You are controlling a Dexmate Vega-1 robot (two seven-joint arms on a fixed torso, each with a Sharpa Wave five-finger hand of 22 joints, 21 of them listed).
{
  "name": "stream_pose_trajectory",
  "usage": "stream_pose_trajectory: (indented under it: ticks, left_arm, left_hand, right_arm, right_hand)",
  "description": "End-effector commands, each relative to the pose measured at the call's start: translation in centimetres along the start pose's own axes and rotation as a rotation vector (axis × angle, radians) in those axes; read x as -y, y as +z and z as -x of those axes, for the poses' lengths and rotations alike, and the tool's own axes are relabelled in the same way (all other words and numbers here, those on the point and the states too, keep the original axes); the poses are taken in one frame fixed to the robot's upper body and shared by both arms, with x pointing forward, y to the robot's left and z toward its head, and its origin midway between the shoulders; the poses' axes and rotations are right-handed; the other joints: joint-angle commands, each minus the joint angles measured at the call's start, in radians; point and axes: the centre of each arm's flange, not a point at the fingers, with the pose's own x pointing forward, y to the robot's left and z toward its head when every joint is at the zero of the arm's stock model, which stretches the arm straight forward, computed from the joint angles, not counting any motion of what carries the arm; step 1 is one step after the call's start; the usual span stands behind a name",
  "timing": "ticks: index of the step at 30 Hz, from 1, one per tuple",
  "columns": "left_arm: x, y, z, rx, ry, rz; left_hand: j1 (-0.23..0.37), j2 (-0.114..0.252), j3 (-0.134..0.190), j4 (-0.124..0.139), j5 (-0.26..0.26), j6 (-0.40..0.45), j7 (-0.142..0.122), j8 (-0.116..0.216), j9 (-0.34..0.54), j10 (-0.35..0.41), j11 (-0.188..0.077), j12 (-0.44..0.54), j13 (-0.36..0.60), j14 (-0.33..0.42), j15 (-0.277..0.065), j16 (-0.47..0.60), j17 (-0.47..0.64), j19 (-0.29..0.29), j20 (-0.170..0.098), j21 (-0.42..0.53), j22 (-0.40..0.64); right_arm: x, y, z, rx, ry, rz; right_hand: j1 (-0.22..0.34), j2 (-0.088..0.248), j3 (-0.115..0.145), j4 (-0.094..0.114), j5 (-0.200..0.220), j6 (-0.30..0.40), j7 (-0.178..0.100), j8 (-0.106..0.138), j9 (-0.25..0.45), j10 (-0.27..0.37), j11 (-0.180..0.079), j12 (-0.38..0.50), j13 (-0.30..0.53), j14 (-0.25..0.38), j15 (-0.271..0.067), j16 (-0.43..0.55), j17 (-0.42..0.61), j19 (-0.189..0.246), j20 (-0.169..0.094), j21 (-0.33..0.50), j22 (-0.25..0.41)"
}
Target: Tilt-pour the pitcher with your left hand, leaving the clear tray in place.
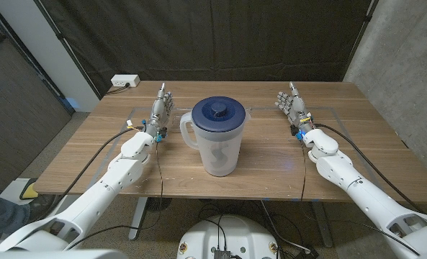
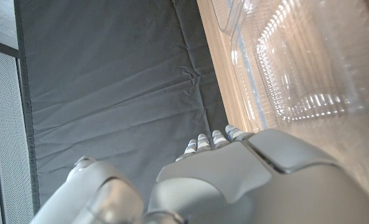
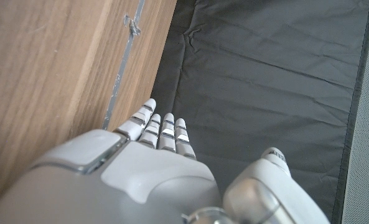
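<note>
I expect the dark blue lid [image 1: 219, 113] to stay on when I tilt the pitcher, because the lid sits evenly down around the pitcher's rim [image 1: 219, 131].
A clear pitcher [image 1: 218, 139] with a dark blue lid [image 1: 217, 113] stands upright at the middle of the wooden table [image 1: 83, 154], its handle [image 1: 187, 132] toward my left side. A clear tray [image 2: 296, 68] shows in the left wrist view, close beside my left hand; in the head view it is hard to make out behind the pitcher. My left hand [image 1: 160, 111] is open, fingers straight and pointing away, a short gap left of the handle. My right hand [image 1: 292, 106] is open too, well right of the pitcher, holding nothing.
A white power strip [image 1: 124, 82] lies at the table's far left corner. Dark curtain hangs behind the table. Thin tape lines [image 3: 125, 59] mark the tabletop near each hand. Cables run along both forearms.
</note>
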Motion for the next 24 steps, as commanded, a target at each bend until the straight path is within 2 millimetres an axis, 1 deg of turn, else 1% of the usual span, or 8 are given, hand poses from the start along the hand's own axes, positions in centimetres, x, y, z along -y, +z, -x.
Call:
stream_pose_trajectory:
  ticks: [1,5,11,18,22,24]
  left_arm:
    - [0.3,0.5,1.7,0.009,-0.016,-0.019]
    - [0.1,0.9,2.0,0.003,-0.003,-0.053]
    - [-0.2,1.7,1.9,0.009,-0.025,-0.068]
    - [0.1,3.8,2.5,0.055,-0.022,-0.092]
    - [0.3,4.8,2.8,0.079,-0.027,-0.115]
    - [0.5,4.9,2.9,0.095,-0.021,-0.103]
  left_hand:
    - [0.013,0.003,0.0,0.003,0.007,-0.013,-0.001,0.006,0.001,0.004,-0.002,0.009,0.002,-0.023,0.001,0.006,0.002,-0.047,-0.02,0.008,0.002]
    - [0.027,0.011,0.003,-0.003,0.011,-0.006,0.0,0.008,0.002,0.012,-0.001,0.011,0.002,-0.015,0.0,0.007,0.002,-0.041,-0.007,0.009,0.002]
    - [0.045,0.023,0.009,-0.01,0.014,-0.001,0.0,0.01,0.002,0.016,-0.003,0.012,0.002,-0.006,0.001,0.008,0.001,-0.037,-0.001,0.01,0.002]
    - [0.08,0.042,0.021,-0.023,0.017,0.017,0.001,0.015,0.002,0.036,-0.003,0.017,0.002,0.015,0.004,0.011,0.001,-0.019,0.005,0.015,0.002]
    - [0.119,0.058,0.031,-0.04,0.019,0.045,0.005,0.022,0.003,0.064,-0.004,0.023,0.003,0.045,0.003,0.016,0.001,0.009,0.01,0.023,0.002]
    - [0.147,0.067,0.037,-0.052,0.018,0.069,0.001,0.027,0.003,0.095,-0.001,0.031,0.003,0.073,0.001,0.02,0.001,0.04,0.014,0.031,0.002]
  right_arm:
    - [-0.9,-0.3,0.7,-0.003,-0.007,0.013]
    - [-1.0,-0.1,0.9,0.007,-0.01,0.016]
    - [-0.9,-0.1,0.6,0.007,-0.012,0.018]
    - [-0.3,0.5,-0.2,0.011,-0.015,0.036]
    - [0.1,0.7,-0.4,0.018,-0.006,0.029]
    - [0.1,0.8,-0.3,0.021,-0.004,0.023]
  right_hand:
    - [0.01,0.002,0.005,0.0,0.006,0.001,0.006,0.007,0.005,0.001,0.007,0.005,0.004,0.001,0.007,0.006,0.004,0.009,-0.014,0.003,0.004]
    - [0.011,0.003,0.005,-0.001,0.006,0.0,0.003,0.007,0.005,0.002,0.008,0.004,0.004,0.001,0.008,0.005,0.004,0.007,-0.013,0.002,0.004]
    - [0.012,0.004,0.005,-0.001,0.006,0.0,0.001,0.006,0.005,0.003,0.009,0.004,0.004,-0.001,0.006,0.004,0.004,0.006,-0.013,0.0,0.004]
    - [0.014,0.005,0.004,-0.002,0.006,0.001,0.0,0.006,0.005,0.002,0.01,0.003,0.004,-0.002,0.007,0.002,0.004,0.004,-0.012,-0.002,0.004]
    - [0.014,0.006,0.004,-0.002,0.006,0.0,-0.001,0.006,0.005,0.002,0.01,0.003,0.004,-0.002,0.007,0.002,0.004,0.004,-0.011,-0.002,0.004]
    - [0.015,0.006,0.004,-0.002,0.006,0.0,-0.002,0.006,0.005,0.002,0.008,0.003,0.004,-0.002,0.006,0.002,0.004,0.003,-0.011,-0.003,0.004]
